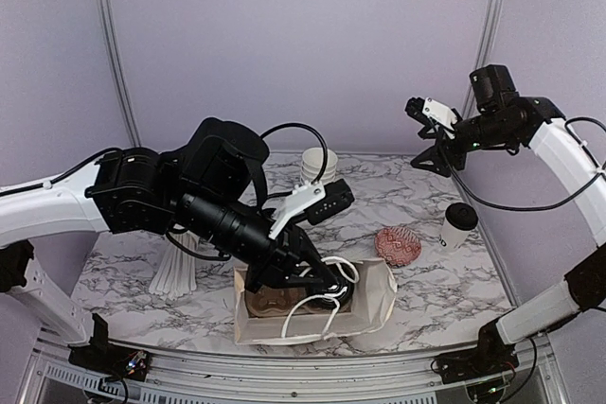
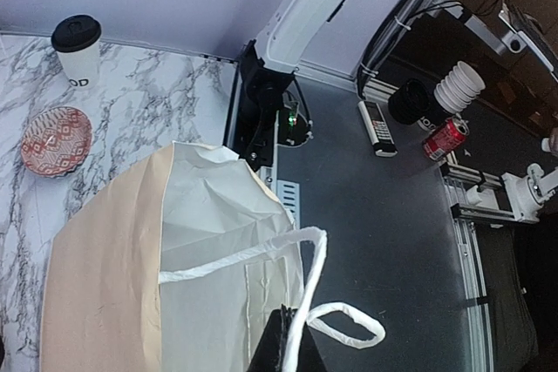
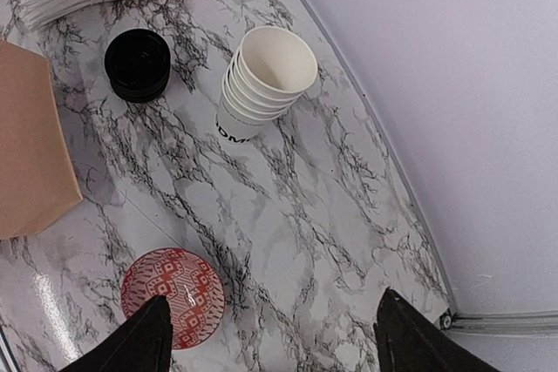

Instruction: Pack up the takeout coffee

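The bag is leaning toward the table's front edge, and the bag's handle lies across its opening (image 1: 347,266). Next, my left gripper pulls the handle back toward the stacked cups (image 1: 316,166).
One takeout coffee (image 1: 459,226), a white cup with a black lid, stands at the right of the table; it also shows in the left wrist view (image 2: 77,48). The brown paper bag (image 1: 374,300) stands open at the front centre and shows in the left wrist view (image 2: 105,259). A brown cardboard holder (image 1: 275,305) lies inside it. My left gripper (image 1: 329,283) is over the bag's mouth, shut on one white bag handle (image 2: 307,302). My right gripper (image 1: 423,134) hangs high above the table's back right, open and empty (image 3: 270,337).
A red patterned bowl (image 1: 398,245) sits between the bag and the coffee. A stack of lidless white cups (image 1: 317,166) stands at the back, with black lids (image 3: 138,64) beside it. Paper-wrapped straws (image 1: 175,276) lie at the left. The table's front edge is just below the bag.
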`<state>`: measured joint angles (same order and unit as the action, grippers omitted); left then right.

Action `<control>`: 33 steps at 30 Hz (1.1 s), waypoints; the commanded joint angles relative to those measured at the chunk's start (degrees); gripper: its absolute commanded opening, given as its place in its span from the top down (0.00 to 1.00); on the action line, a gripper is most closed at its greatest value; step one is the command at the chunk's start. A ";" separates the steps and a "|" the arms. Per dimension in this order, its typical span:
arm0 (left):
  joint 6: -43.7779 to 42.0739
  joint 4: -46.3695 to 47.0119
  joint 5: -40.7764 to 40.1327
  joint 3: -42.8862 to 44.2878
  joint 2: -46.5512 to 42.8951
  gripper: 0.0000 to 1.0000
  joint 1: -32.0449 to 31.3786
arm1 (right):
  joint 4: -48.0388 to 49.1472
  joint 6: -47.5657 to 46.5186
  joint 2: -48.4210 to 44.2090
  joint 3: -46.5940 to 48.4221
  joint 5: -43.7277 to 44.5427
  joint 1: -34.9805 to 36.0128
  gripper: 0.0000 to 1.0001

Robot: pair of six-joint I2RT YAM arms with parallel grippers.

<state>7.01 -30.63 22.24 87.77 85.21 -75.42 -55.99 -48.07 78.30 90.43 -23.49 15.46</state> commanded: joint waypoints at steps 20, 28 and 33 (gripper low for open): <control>-3.72 0.61 3.81 6.28 1.09 1.00 -1.83 | 1.23 1.17 -3.60 -4.59 -2.89 -0.26 0.23; -6.09 -0.08 -5.69 8.41 1.79 1.00 9.95 | -0.82 3.19 -0.36 -2.94 2.41 -0.34 0.22; -8.94 -0.48 -7.46 8.02 3.85 0.99 18.26 | -0.88 7.10 1.38 -3.61 8.89 -2.24 0.10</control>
<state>1.58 -30.28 17.76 94.85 86.94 -61.67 -56.21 -44.88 78.22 86.00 -20.18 15.27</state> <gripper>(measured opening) 0.007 0.862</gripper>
